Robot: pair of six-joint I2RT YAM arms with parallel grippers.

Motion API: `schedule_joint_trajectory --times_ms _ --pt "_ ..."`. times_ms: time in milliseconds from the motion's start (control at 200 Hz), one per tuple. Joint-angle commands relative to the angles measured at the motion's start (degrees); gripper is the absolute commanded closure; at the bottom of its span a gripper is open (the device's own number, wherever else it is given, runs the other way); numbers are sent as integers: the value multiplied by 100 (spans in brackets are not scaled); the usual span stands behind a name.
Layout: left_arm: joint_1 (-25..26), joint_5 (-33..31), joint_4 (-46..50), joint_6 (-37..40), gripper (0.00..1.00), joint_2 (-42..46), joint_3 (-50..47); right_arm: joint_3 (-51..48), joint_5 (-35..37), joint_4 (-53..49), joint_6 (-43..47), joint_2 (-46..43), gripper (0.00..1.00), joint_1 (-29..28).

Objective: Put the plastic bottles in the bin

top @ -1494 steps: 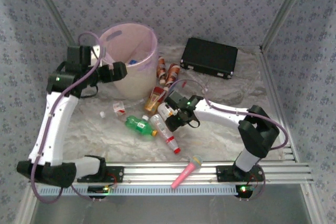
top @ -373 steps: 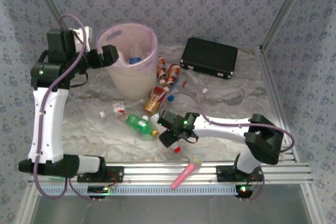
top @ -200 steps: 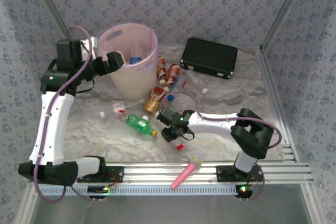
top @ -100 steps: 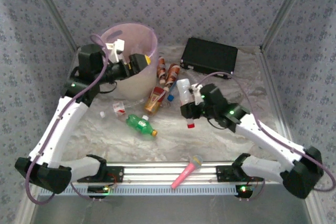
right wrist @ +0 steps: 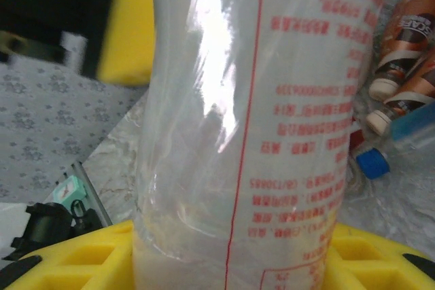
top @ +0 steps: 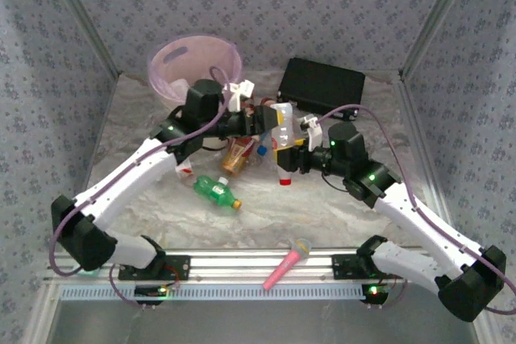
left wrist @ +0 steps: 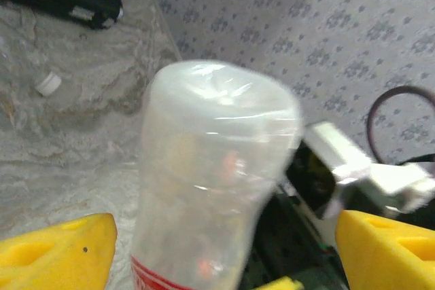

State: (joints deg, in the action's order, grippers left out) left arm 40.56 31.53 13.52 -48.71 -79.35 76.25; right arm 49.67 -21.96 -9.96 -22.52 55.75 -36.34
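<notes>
Next, I take the bottle's upper end (top: 283, 115) with my left gripper and carry it over, since the bin (top: 192, 60) is far from my right gripper holding the red-capped bottle.
A clear plastic bottle (top: 282, 130) with a red-print label and a red cap hangs cap-down above the table's middle, with my right gripper (top: 293, 159) shut on its lower body. The right wrist view has the bottle (right wrist: 272, 100) pressed between my yellow fingers (right wrist: 61, 256). My left gripper (top: 262, 122) stands open at the bottle's upper end. In the left wrist view the bottle (left wrist: 211, 168) sits between the spread pads (left wrist: 54, 249), with gaps on both sides. The pale-pink bin (top: 193, 62) stands at the back left.
A green bottle (top: 214, 192), an orange-brown bottle (top: 236, 155) and a small red-labelled one (top: 184, 167) lie on the crinkled sheet. Brown bottles (right wrist: 401, 39) and a blue cap (right wrist: 372, 162) lie behind. A black case (top: 322, 86) sits back right; a pink microphone (top: 288, 263) lies at the front rail.
My right gripper has lifted the clear bottle off the sheet and carried it back toward the middle. My left arm has swung from the bin over to the bottle, its jaws narrowing.
</notes>
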Motion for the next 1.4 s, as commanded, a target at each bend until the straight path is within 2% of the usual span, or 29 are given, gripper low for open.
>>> schedule_joint_trajectory --times_ms 0,165,350,425,520,575,660,750,829,979,1089,1249,1399 --pt "107 -30 -260 -34 16 -198 228 158 -280 345 -111 -12 49 16" --pt "131 74 -512 -104 19 -446 306 129 -351 352 -136 59 48 16" --pt "115 95 -333 15 38 -608 518 131 -309 426 -132 142 48 19" --pt "92 90 -328 18 41 -643 553 131 -318 448 -127 181 47 13" --pt "75 98 -354 -7 50 -697 605 149 -352 440 -112 250 47 27" --pt "51 99 -342 1 51 -722 655 173 -374 429 -95 287 46 29" --pt "11 112 -319 10 51 -764 728 255 -397 383 -51 331 38 53" --pt "-108 125 -202 86 51 -806 905 365 -388 317 13 335 15 113" --pt "-318 122 71 260 51 -852 1258 576 -321 40 159 218 3 262" --pt "-895 -90 1087 1033 51 -1081 2523 931 -277 -649 495 -193 0 792" --pt "-1405 -459 1660 1572 51 -1315 3508 882 -298 -1032 629 -325 0 1112" --pt "-2034 -1777 2712 2772 52 -1762 5101 513 -452 -1060 529 -408 0 1324" --pt "-2429 -2828 2677 3737 56 -2015 5205 378 -475 -1191 615 -416 1 1417"
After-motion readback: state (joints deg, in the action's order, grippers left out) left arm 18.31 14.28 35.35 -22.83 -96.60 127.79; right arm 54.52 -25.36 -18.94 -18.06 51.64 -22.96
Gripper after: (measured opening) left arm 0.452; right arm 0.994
